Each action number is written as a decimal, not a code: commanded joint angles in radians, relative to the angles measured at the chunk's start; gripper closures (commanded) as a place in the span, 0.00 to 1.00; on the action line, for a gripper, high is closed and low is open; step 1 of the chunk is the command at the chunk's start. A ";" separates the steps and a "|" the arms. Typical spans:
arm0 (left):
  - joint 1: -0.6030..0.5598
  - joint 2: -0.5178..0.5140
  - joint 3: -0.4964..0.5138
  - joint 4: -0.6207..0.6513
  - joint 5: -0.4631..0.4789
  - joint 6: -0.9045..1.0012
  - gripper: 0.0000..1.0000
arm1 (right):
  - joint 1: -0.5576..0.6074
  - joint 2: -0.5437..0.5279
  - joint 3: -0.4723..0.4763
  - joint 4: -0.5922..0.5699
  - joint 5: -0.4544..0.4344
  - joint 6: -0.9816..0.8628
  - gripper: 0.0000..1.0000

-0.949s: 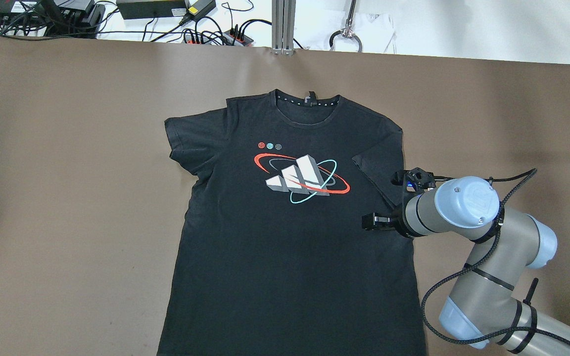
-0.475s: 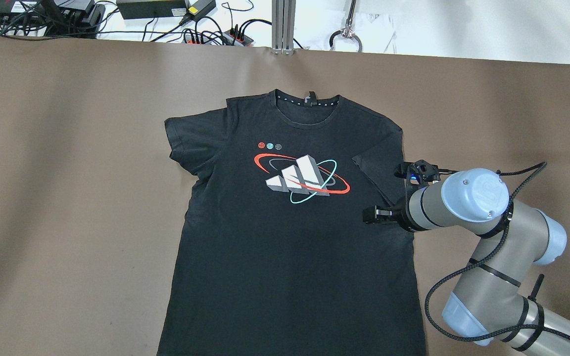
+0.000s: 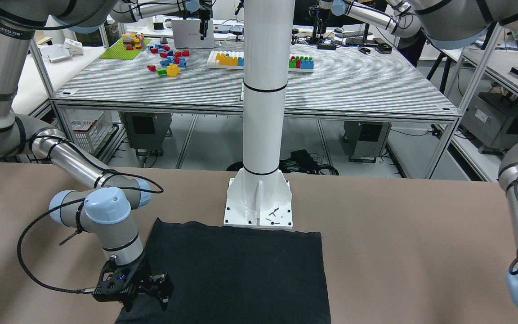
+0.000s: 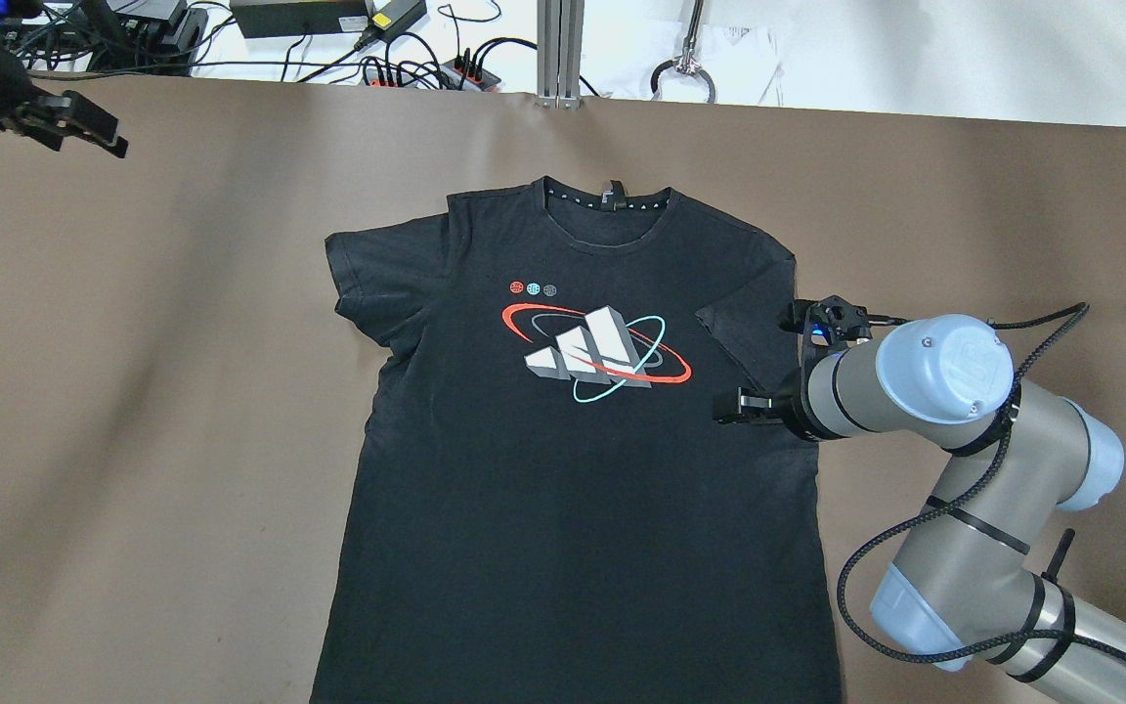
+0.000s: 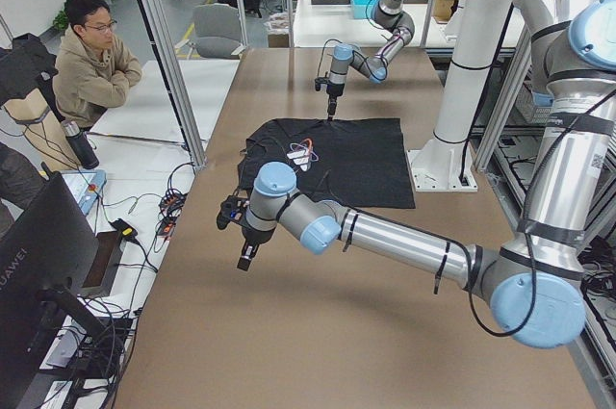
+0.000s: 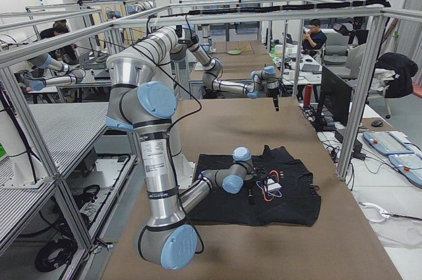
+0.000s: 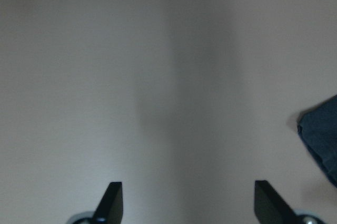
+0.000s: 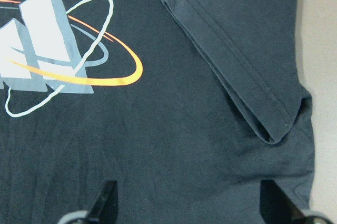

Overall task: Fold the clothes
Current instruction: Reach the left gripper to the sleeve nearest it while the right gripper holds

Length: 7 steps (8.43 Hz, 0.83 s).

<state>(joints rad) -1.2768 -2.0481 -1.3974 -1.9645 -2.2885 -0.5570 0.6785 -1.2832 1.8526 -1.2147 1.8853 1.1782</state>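
The dark fabric corner (image 7: 307, 126) is loose and limp, so the sleeve (image 7: 326, 142) should fold over flat when I bring it inward, while the T-shirt's body stays spread out.
A black T-shirt (image 4: 573, 489) with a white, red and teal logo (image 4: 597, 354) lies flat, front up, on the brown table (image 4: 133, 391). Its sleeve (image 4: 749, 337) on the robot's right is folded inward over the body, as the right wrist view shows (image 8: 237, 87). My right gripper (image 4: 731, 408) hangs open and empty just over the shirt beside that folded sleeve (image 8: 189, 197). My left gripper (image 4: 84, 122) is open and empty over bare table at the far left (image 7: 187, 195). A dark fabric corner (image 7: 321, 139) shows at that view's right edge.
The white pillar's base (image 3: 259, 207) stands at the shirt's hem. Cables and power bricks (image 4: 328, 29) and an aluminium post (image 4: 558, 54) lie beyond the far table edge. A seated person (image 5: 91, 58) and a monitor (image 5: 38, 274) are past the table's far edge.
My right gripper has drifted a little toward the far edge, staying open above the shirt. My left gripper has come into the overhead view at the top left.
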 commanded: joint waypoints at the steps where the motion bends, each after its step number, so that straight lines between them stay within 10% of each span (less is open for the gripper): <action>1: 0.111 -0.232 0.245 -0.010 -0.025 -0.078 0.26 | 0.000 0.018 -0.001 -0.002 -0.005 -0.002 0.05; 7: 0.252 -0.306 0.461 -0.277 -0.003 -0.173 0.59 | 0.029 0.028 0.017 0.000 -0.006 -0.003 0.05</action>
<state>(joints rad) -1.0509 -2.3256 -0.9847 -2.2083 -2.2996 -0.7198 0.7062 -1.2550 1.8635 -1.2150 1.8866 1.1736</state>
